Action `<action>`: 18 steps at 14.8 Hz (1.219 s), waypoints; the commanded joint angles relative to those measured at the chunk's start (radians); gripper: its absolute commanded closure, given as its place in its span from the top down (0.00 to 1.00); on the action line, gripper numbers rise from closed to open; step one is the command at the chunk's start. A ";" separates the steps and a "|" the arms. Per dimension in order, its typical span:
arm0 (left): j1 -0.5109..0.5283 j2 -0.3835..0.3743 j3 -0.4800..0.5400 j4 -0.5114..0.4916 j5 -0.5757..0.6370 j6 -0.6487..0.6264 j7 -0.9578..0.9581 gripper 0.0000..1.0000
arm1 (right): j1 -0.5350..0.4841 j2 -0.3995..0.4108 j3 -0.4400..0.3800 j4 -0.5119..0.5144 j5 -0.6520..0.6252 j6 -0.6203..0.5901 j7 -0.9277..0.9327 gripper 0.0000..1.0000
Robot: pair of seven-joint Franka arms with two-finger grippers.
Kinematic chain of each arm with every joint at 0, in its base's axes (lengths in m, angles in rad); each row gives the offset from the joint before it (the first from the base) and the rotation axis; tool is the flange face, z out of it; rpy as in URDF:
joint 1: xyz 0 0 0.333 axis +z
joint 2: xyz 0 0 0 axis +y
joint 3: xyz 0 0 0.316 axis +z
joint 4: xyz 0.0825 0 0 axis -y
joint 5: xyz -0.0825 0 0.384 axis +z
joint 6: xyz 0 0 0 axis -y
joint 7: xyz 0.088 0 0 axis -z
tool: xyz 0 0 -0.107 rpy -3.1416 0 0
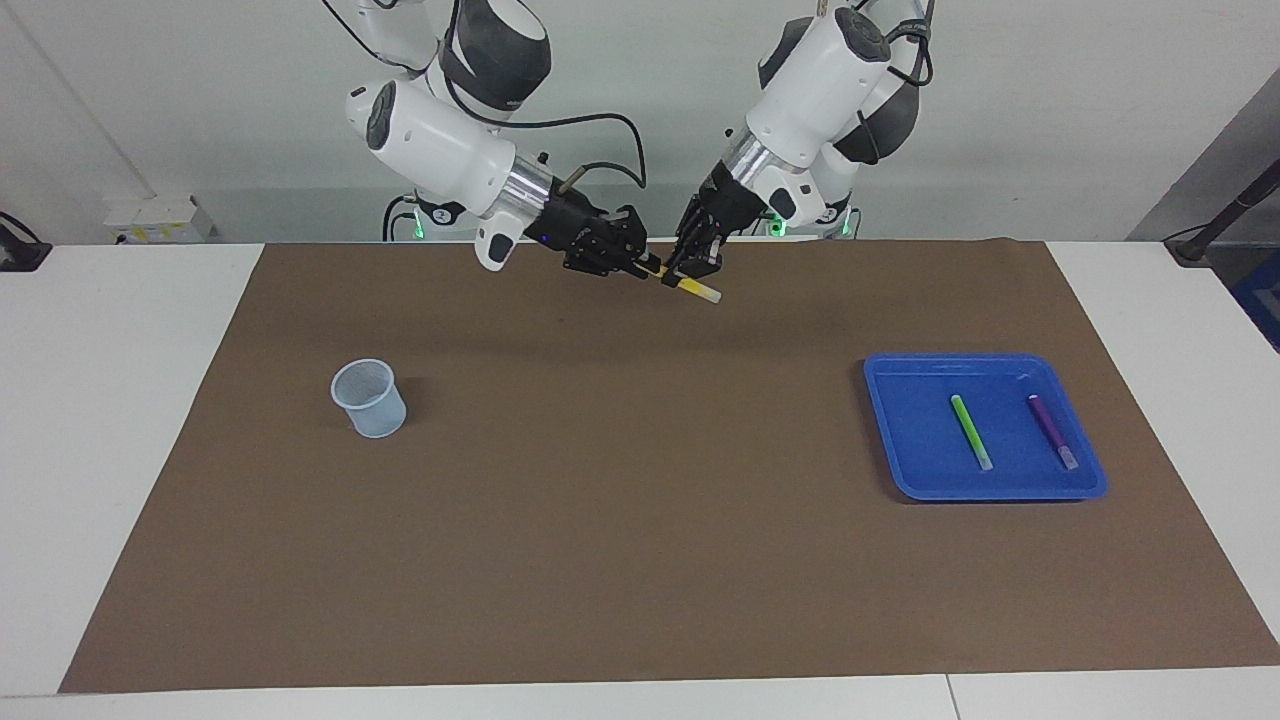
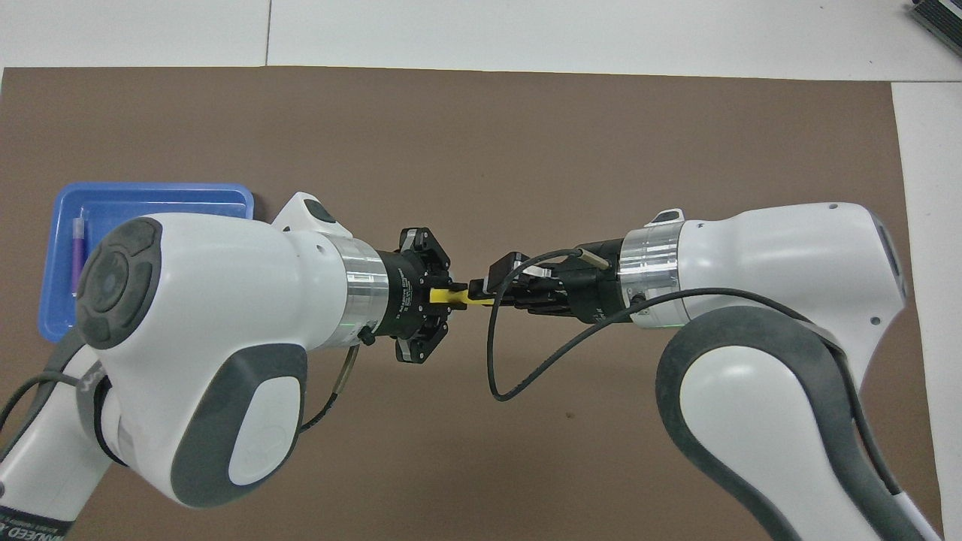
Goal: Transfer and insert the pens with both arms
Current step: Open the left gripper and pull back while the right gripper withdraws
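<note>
The yellow pen (image 2: pixel 451 296) is held by both grippers. Next, my left gripper lets go and moves away before my right gripper takes the yellow pen to the cup (image 1: pixel 368 398).
The yellow pen (image 1: pixel 692 289) hangs in the air over the mat near the robots' edge, its pale end pointing down toward the tray's end of the table. My left gripper (image 1: pixel 683 274) is shut on its middle. My right gripper (image 1: pixel 648 267) is shut on its upper yellow end, so both hold it. From overhead the yellow pen (image 2: pixel 459 298) spans the small gap between the left gripper (image 2: pixel 443 295) and the right gripper (image 2: pixel 481 292). The green pen (image 1: pixel 971 431) and the purple pen (image 1: pixel 1053 431) lie side by side in the blue tray (image 1: pixel 905 430).
A pale mesh cup (image 1: pixel 369 398) stands upright on the brown mat (image 1: pixel 640 520) toward the right arm's end. The blue tray (image 2: pixel 158 197) sits toward the left arm's end, partly hidden under the left arm in the overhead view, with the purple pen (image 2: pixel 77 255) showing.
</note>
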 commanded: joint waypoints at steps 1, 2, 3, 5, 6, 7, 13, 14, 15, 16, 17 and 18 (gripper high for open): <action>-0.019 -0.026 0.004 -0.036 -0.003 0.018 -0.011 0.00 | 0.003 0.003 0.007 0.007 0.006 0.020 0.000 0.00; -0.019 -0.026 0.004 -0.036 -0.003 0.018 -0.010 0.00 | 0.003 0.003 0.007 0.009 0.004 0.018 0.000 0.00; -0.019 -0.026 0.004 -0.036 -0.003 0.018 0.006 0.01 | 0.003 0.003 0.007 0.009 0.003 0.018 0.000 0.00; -0.019 -0.025 0.004 -0.035 -0.003 0.014 0.001 1.00 | 0.003 0.003 0.007 0.009 0.001 0.013 0.002 0.00; -0.016 -0.024 0.006 -0.033 -0.003 0.001 0.003 1.00 | 0.003 0.003 0.007 0.010 0.000 0.007 0.002 0.00; -0.009 -0.026 0.007 -0.032 -0.001 -0.006 0.004 1.00 | 0.003 0.003 0.007 0.010 -0.001 0.004 0.002 0.00; 0.074 -0.026 0.020 -0.012 0.002 -0.083 0.110 1.00 | -0.020 0.004 0.005 0.012 -0.129 -0.043 -0.001 0.00; 0.103 -0.026 0.020 -0.009 0.002 -0.115 0.156 1.00 | -0.032 0.004 0.005 0.012 -0.158 -0.057 -0.001 0.00; 0.140 -0.028 0.021 -0.004 0.010 -0.150 0.220 1.00 | -0.044 0.004 0.005 0.013 -0.206 -0.068 -0.001 0.00; 0.180 -0.028 0.020 0.004 0.025 -0.185 0.275 1.00 | -0.049 0.004 0.005 0.015 -0.247 -0.077 -0.001 0.00; 0.198 -0.028 0.020 0.010 0.037 -0.207 0.329 1.00 | -0.049 0.003 0.004 0.015 -0.292 -0.085 0.002 0.00; 0.208 -0.026 0.020 0.014 0.059 -0.219 0.381 1.00 | -0.054 -0.002 0.002 0.015 -0.350 -0.098 0.000 0.00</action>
